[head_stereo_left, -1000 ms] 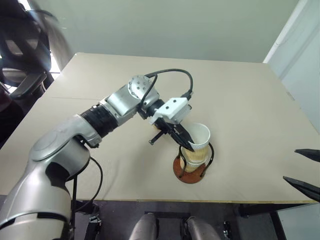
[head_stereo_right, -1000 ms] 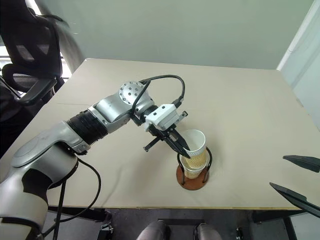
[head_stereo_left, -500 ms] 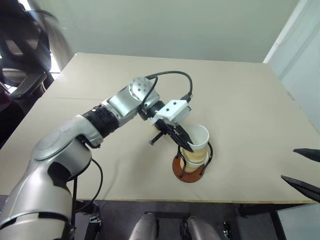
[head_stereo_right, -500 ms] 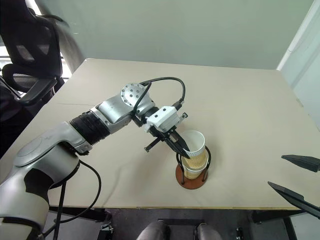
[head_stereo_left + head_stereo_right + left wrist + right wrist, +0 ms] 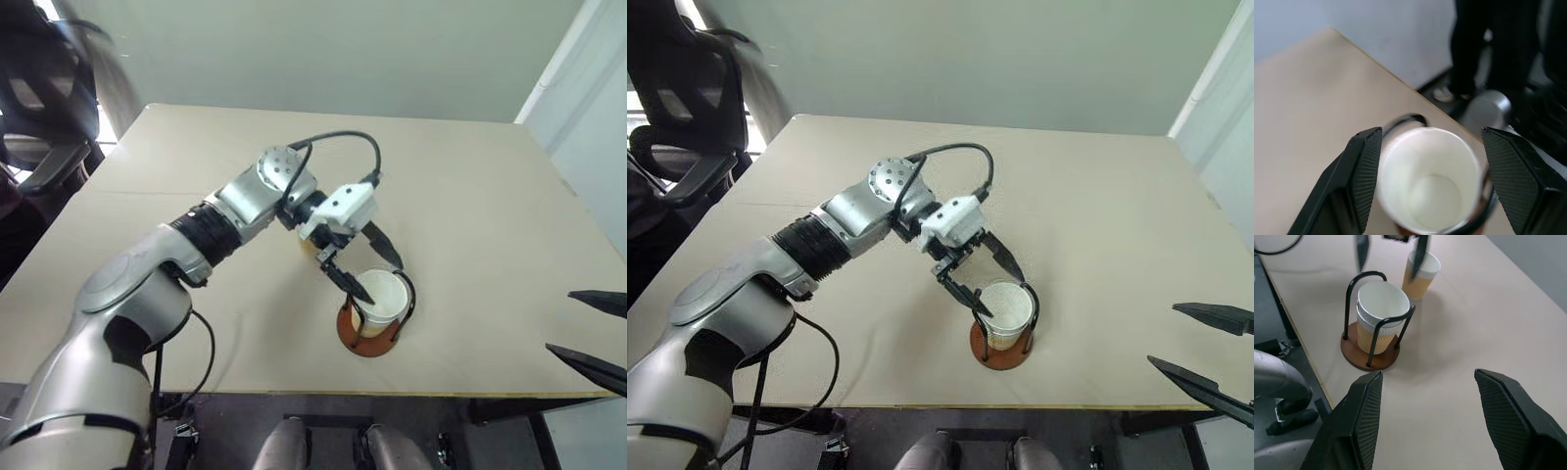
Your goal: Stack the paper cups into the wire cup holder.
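My gripper will lower the other paper cup [image 5: 310, 246] into the top cup in the wire cup holder [image 5: 383, 292]. The other cup should go down deep, because the top cup is empty inside.
The wire cup holder [image 5: 1355, 288] stands near the table's front edge on its round brown base [image 5: 355, 339]. Nested paper cups [image 5: 1379, 308] sit inside it, white insides facing up. My left gripper [image 5: 385, 282] hovers open just above the top cup [image 5: 1426, 182], one finger [image 5: 1359, 181] on each side of the rim and clear of it. Another paper cup [image 5: 1421, 268] stands upright on the table just beyond the holder. My right gripper [image 5: 593, 333] is open and empty at the table's front right corner, well away from the holder.
The tan table [image 5: 460, 186] stretches wide behind and to the right of the holder. A black office chair [image 5: 681, 108] stands off the table's far left corner. A pale wall [image 5: 333, 49] runs behind the table.
My left gripper has opened and let go of the cup it held tilted on the stack. That cup has dropped down into the holder, and the gripper has lifted slightly.
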`<state>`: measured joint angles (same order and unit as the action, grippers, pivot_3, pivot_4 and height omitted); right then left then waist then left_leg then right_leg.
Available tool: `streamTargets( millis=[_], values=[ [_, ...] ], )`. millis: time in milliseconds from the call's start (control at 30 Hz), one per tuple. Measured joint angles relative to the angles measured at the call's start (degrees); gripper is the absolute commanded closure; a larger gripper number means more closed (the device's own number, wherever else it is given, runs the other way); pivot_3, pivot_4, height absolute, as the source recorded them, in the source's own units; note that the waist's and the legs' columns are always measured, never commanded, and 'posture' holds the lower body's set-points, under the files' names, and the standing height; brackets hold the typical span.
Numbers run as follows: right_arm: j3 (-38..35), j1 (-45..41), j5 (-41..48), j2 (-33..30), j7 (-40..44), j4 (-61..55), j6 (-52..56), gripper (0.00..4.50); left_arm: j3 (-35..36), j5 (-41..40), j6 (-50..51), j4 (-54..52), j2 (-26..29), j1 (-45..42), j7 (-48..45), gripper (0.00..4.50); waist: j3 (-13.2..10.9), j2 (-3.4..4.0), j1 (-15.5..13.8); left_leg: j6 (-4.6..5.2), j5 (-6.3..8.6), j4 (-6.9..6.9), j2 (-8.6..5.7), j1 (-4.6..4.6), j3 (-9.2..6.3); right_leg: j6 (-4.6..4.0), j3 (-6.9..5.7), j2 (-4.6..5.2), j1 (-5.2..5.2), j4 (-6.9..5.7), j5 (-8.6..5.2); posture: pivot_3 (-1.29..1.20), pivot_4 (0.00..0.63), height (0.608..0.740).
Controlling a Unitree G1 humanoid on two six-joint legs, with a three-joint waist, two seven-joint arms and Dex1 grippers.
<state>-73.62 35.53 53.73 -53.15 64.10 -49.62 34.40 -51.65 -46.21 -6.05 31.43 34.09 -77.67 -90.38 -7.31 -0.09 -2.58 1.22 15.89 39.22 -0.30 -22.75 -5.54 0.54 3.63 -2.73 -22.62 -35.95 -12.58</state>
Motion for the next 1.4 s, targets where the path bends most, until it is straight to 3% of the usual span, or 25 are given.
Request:
streamTargets(
  millis=[167,267,400,600,833,933,1200,1400],
  values=[
    [6.15,-4.81,-0.87,-3.02,-0.16,2.12,-0.96,1.46,7.56,2.39,3.41,5.68,5.34,-2.31,-0.08,1.0,0.01,0.11,0.79,-0.01,0.0,-0.07,0.01,0.03,0.03,0.05,0.02,0.0,-0.05,0.01,-0.04,0.0,0.15,0.74],
    [12.09,-10.66,-0.92,-5.49,-1.2,4.13,-1.83,1.46,9.72,11.23,1.0,14.5,7.5,-2.39,-0.1,1.0,0.02,0.22,0.99,0.01,0.0,-0.08,0.01,0.12,0.03,0.05,0.07,0.0,-0.04,0.0,-0.05,0.0,0.15,0.74],
    [22.43,-20.62,-1.36,-9.04,-4.32,7.67,-2.95,1.46,12.86,23.74,-3.5,26.87,5.71,-1.06,0.75,1.0,-0.02,0.27,0.6,0.07,0.03,-0.06,0.01,-0.05,0.02,0.12,0.11,0.03,-0.17,0.0,0.03,0.0,0.15,0.74],
    [36.81,-30.75,-6.22,-11.14,-7.91,11.66,-3.91,1.46,19.8,31.74,-5.22,33.91,-0.25,3.12,2.23,1.0,-0.02,0.27,-0.57,-0.33,-0.29,0.17,-0.02,-0.55,0.04,0.37,0.1,0.06,-0.57,0.02,0.18,0.0,0.15,0.74],
    [41.07,-34.19,-8.24,-10.85,-9.02,11.77,-3.6,1.46,24.81,39.88,-8.42,37.97,-4.05,4.29,5.94,1.0,-0.01,0.27,-0.61,-0.23,-0.22,0.2,-0.03,-0.65,0.24,0.49,0.18,0.12,-0.71,0.09,0.17,0.0,0.15,0.74],
    [40.48,-33.54,-7.96,-10.51,-8.91,10.68,-2.51,1.46,25.38,44.07,-10.64,39.63,-5.27,5.16,9.11,1.59,-0.01,0.27,-0.6,-0.18,-0.2,0.26,-0.03,-0.64,0.28,0.55,0.22,0.12,-0.7,0.06,0.21,0.0,0.15,0.74],
    [38.6,-31.19,-7.97,-9.87,-8.38,8.81,-1.01,1.46,29.21,48.92,-12.29,41.0,-6.5,5.26,10.24,4.49,-0.01,0.28,-0.45,0.39,0.06,0.66,-0.03,-0.64,0.31,0.63,0.26,0.12,-0.63,0.03,0.45,0.0,0.15,0.74],
    [37.73,-30.34,-8.07,-9.79,-7.37,8.88,-0.48,1.46,31.68,46.11,-10.32,39.4,-6.15,4.26,1.99,4.49,-0.02,0.28,-0.48,0.56,0.11,0.82,-0.04,-0.75,0.31,0.66,0.29,0.11,-0.65,0.02,0.54,0.0,0.15,0.74]
  ],
)
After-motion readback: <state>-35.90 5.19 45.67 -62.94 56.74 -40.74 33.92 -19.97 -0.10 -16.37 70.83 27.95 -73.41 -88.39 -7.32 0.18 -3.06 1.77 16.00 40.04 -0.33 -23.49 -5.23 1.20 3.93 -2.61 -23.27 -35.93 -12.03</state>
